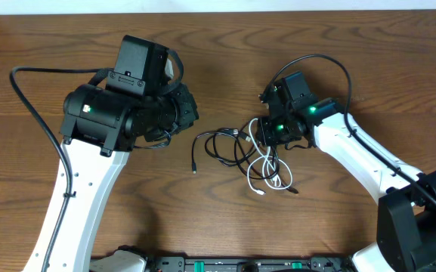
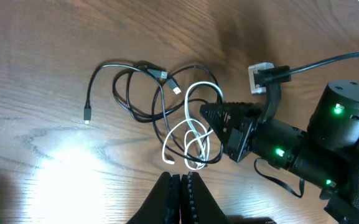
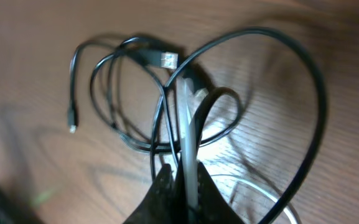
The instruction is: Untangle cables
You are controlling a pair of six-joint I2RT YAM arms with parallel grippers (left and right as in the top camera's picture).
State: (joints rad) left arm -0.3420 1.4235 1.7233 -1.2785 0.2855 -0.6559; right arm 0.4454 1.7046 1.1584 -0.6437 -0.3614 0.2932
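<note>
The robot's right gripper is pinching the white cable together with a black cable [image 3: 190,140], so it should open and lift a black cable alone [image 2: 198,66] from the tangle.
Two black cables [image 1: 221,145] and one white cable [image 1: 267,172] lie tangled at the table's middle; the tangle also shows in the left wrist view [image 2: 167,112]. My right gripper [image 1: 261,138] is shut on the white cable [image 3: 188,134], low at the tangle's right side, with black loops [image 3: 229,118] around its fingers. A black plug end [image 1: 194,170] trails left. My left gripper [image 2: 180,182] is shut and empty, held above the table left of the tangle; its fingers are hidden under the arm in the overhead view.
The wooden table [image 1: 149,211] carries the cables only. The left arm's bulky body [image 1: 119,113] stands left of the tangle. The thicker black robot cables loop over each arm [image 1: 331,64].
</note>
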